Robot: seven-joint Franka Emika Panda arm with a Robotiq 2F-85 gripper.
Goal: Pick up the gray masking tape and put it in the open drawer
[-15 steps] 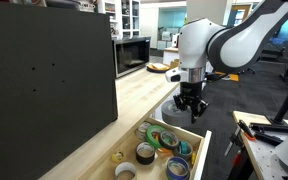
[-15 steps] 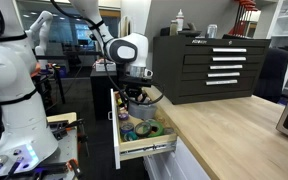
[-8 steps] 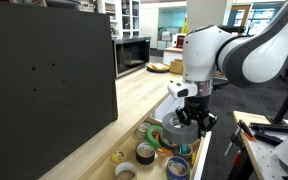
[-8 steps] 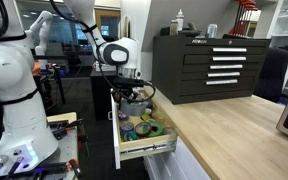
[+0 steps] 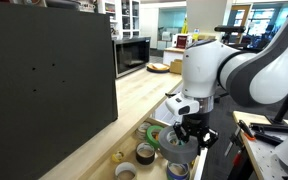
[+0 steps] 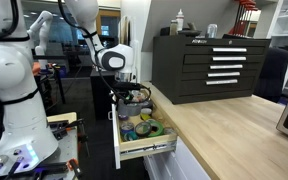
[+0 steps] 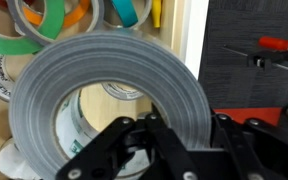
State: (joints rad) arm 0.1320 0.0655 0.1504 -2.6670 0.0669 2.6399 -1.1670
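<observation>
The gray masking tape (image 5: 178, 146) is hanging clear above the drawer's edge. My gripper keeps moving the tape in and down until it touches the rolls inside (image 5: 146, 153).
The gray masking tape (image 7: 114, 75) is a large gray roll that fills the wrist view. My gripper (image 7: 184, 135) is shut on its rim and holds it just above the open drawer (image 5: 206, 160). In an exterior view the gripper (image 5: 188, 133) hangs low over the drawer with the gray roll (image 5: 176, 139) in its fingers. In the other exterior view the gripper (image 6: 132, 97) sits over the drawer's far end (image 6: 144, 150). Several coloured tape rolls (image 7: 24, 25) lie in the drawer beneath the gray roll.
The drawer holds green, orange, white and blue tape rolls (image 5: 149, 150). A large black cabinet (image 5: 44, 80) stands beside the wooden counter (image 5: 134, 95). A black drawer chest (image 6: 209, 65) sits on the counter (image 6: 234, 140). A red-handled tool (image 7: 274, 45) lies outside the drawer.
The arm has moved down and toward the drawer's near end with the gray roll in its grip. The gripper now hangs lower over the tape rolls.
</observation>
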